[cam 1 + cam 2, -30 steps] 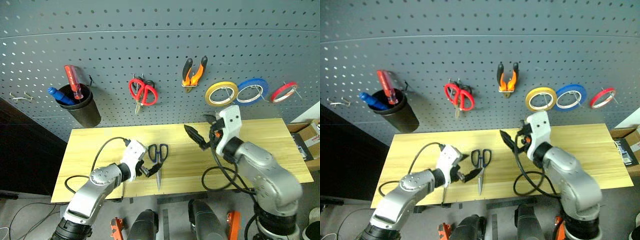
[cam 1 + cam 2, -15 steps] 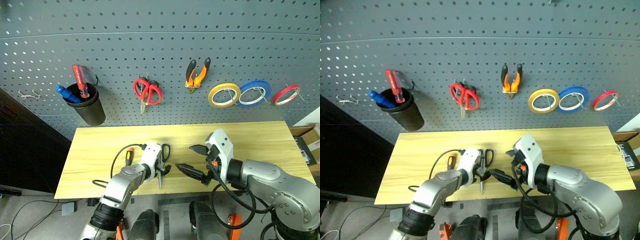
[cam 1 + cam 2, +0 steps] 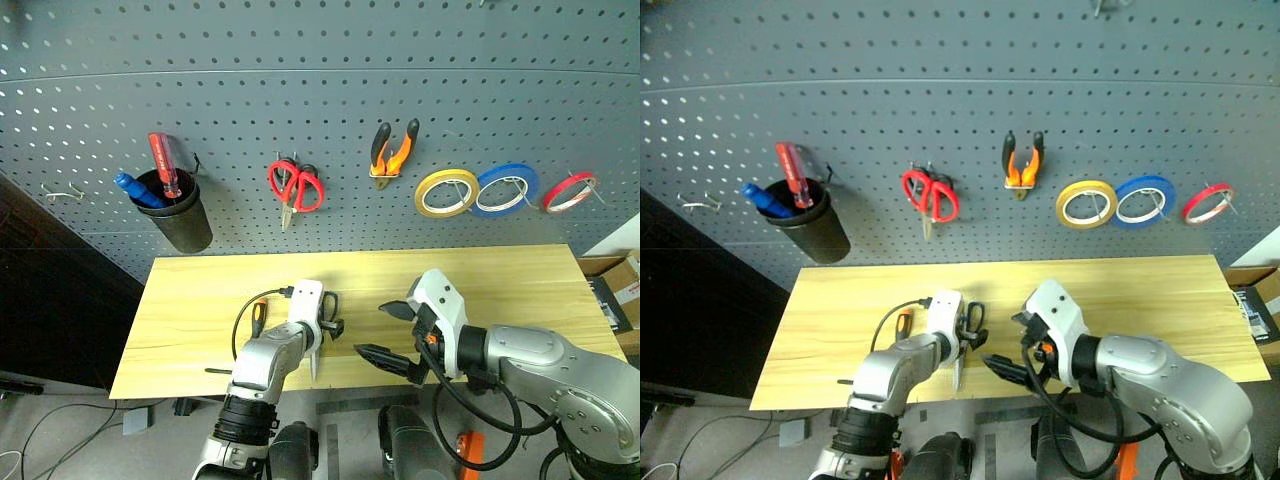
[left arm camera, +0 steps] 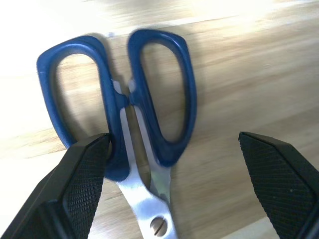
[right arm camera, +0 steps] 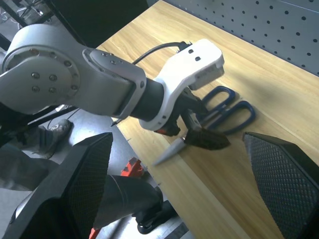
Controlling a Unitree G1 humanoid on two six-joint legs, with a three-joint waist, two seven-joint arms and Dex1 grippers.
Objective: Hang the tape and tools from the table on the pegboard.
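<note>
I should move my left gripper to the scissors' pivot (image 4: 158, 226) and close it there so the loops stay free, because my left gripper's finger overlaps a dark-blue handle (image 4: 117, 155).
The dark-blue-handled scissors (image 4: 149, 109) lie on the wood table (image 3: 520, 280), blades toward its front edge. My left gripper (image 4: 173, 139) is open and points down at them, one finger on each side of the handles, apart from them. The right gripper (image 3: 385, 335) hovers open and empty just right of the scissors, well up over the front edge. An orange-and-black screwdriver (image 3: 257, 317) lies left of my left arm, partly hidden by it. On the pegboard (image 3: 300, 80) hang the orange-and-black pliers (image 3: 392, 150) and the red tape (image 3: 568, 190).
Also on the pegboard are red-handled scissors (image 3: 294, 187), a yellow roll (image 3: 445, 192), a blue roll (image 3: 508, 187), and a black cup (image 3: 180, 215) holding a red-handled screwdriver. A bare hook (image 3: 58, 192) sits at the far left. Cardboard boxes (image 3: 612, 290) stand past the table's right end.
My left gripper swung right, dropped and rolled until it straddled the scissor handles. The right gripper came down from near the pegboard and drew back to the table's front edge.
</note>
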